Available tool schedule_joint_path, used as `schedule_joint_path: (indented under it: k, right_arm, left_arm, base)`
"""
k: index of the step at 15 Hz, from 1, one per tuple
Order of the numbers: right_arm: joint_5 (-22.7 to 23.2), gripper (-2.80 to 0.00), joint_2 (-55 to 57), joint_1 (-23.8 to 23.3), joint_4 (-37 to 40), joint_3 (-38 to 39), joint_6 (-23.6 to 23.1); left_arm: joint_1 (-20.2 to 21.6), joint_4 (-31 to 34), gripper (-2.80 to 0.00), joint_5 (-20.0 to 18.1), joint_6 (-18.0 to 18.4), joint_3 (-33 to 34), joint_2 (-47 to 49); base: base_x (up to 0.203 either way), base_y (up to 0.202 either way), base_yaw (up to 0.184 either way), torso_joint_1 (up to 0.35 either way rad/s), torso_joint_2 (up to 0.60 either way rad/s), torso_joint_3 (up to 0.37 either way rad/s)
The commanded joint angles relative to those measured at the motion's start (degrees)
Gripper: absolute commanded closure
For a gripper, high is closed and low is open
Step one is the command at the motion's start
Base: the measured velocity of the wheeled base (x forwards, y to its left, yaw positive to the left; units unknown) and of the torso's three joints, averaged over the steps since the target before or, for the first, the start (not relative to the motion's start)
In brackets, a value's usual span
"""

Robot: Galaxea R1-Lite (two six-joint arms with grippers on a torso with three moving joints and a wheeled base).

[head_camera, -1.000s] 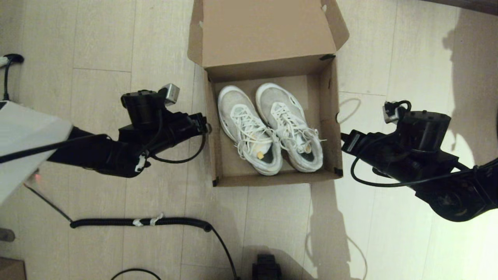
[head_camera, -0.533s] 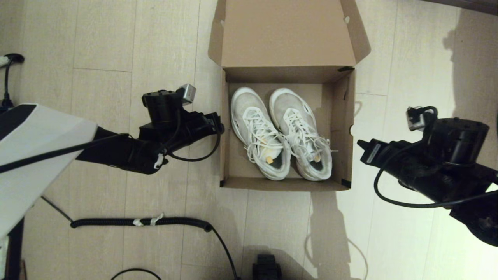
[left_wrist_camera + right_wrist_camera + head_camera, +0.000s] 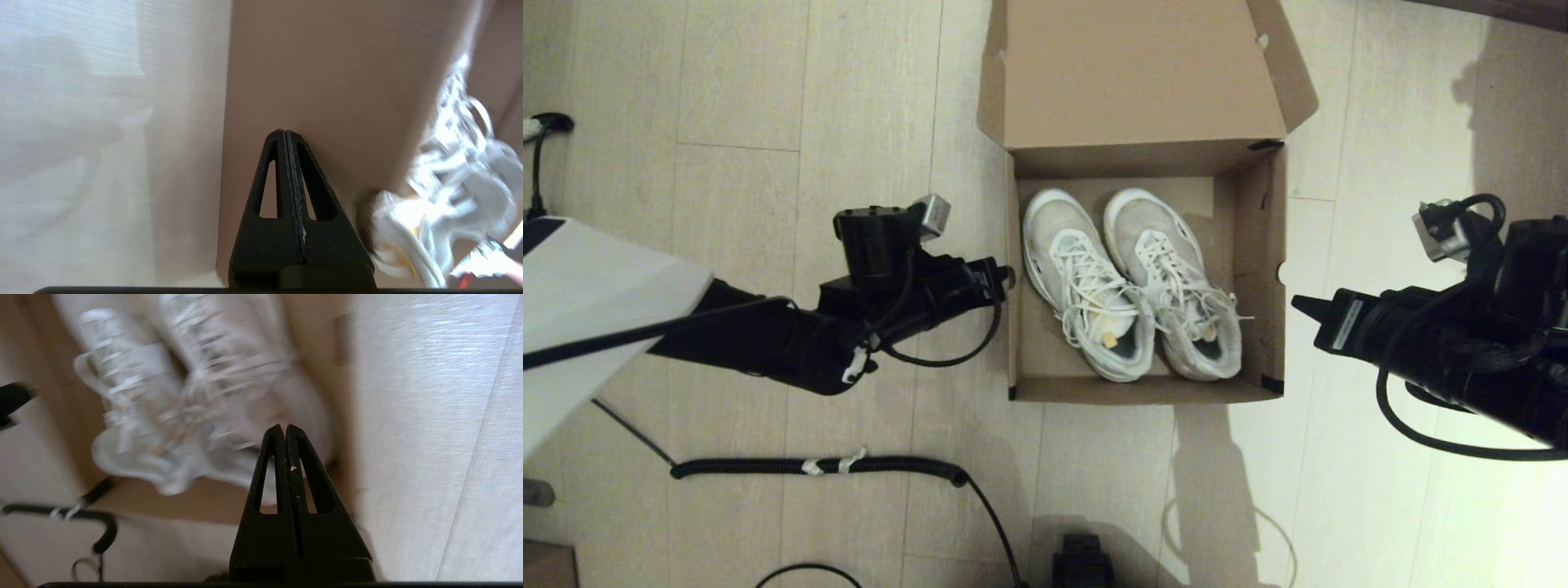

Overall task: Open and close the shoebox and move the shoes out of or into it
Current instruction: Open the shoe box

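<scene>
My right gripper will raise both shoes (image 3: 1165, 265) together when it pinches the white shoes' inner collars (image 3: 1156, 327) and lifts, because those collars touch.
The brown shoebox (image 3: 1262, 269) stands open on the floor, its lid (image 3: 1135, 73) folded back at the far side. The two white shoes (image 3: 1086, 286) lie side by side inside, toes pointing away. My left gripper (image 3: 1005, 273) is shut, its tip against the outside of the box's left wall (image 3: 327, 81). My right gripper (image 3: 1297, 304) is also shut and empty, a short way off the box's right wall. In the right wrist view the shut gripper (image 3: 284, 425) points across the wall toward the blurred shoes (image 3: 184, 396).
A coiled black cable (image 3: 817, 466) lies on the wooden floor in front of the left arm, and another cable (image 3: 539, 155) runs along the far left. A small black part (image 3: 1082, 563) sits at the near edge below the box.
The shoebox with the shoes has slid to the right, the left gripper following against its left wall. The right arm has drawn back to the right.
</scene>
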Motion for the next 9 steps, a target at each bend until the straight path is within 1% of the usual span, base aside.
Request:
schedule_joint_path:
  k: [1, 3, 4, 5, 7, 8, 9]
  right_arm:
    - [0.6, 0.00, 0.3, 3.2, -0.1, -0.3, 0.2]
    - [1.5, 0.00, 3.0, 7.5, -0.3, -0.9, -0.4]
    - [1.5, 0.00, 5.0, 8.4, -0.8, -2.1, -1.1]
    - [1.5, -2.80, 6.8, 8.7, -2.3, -2.8, -2.0]
    - [1.3, -2.80, 9.3, 8.9, -7.1, -2.9, -4.7]
    - [1.2, -2.80, 10.8, 9.1, -8.5, -2.2, -7.9]
    - [0.8, -2.80, 11.4, 9.1, -9.6, -1.3, -9.8]
  left_arm:
    - [-0.8, -0.3, 0.00, 1.3, -0.1, 1.5, -0.7]
    - [0.4, -0.4, 0.00, 1.8, -0.1, 4.0, -3.5]
    - [1.8, -0.3, 0.00, 1.9, -0.1, 5.3, -5.1]
    - [2.8, -0.4, 0.00, 1.9, -0.1, 6.5, -6.5]
    - [4.2, -0.3, 0.00, 1.9, 0.0, 8.7, -9.1]
    - [5.1, -0.3, 0.00, 1.9, 0.0, 9.9, -10.5]
    - [5.6, -0.3, 0.00, 1.9, 0.0, 10.8, -11.5]
  base:
    - [0.000, 0.000, 0.000, 0.000, 0.00, 0.000]
    - [0.000, 0.000, 0.000, 0.000, 0.00, 0.000]
    - [0.000, 0.000, 0.000, 0.000, 0.00, 0.000]
    - [0.000, 0.000, 0.000, 0.000, 0.00, 0.000]
    - [0.000, 0.000, 0.000, 0.000, 0.00, 0.000]
    - [0.000, 0.000, 0.000, 0.000, 0.00, 0.000]
    - [0.000, 0.000, 0.000, 0.000, 0.00, 0.000]
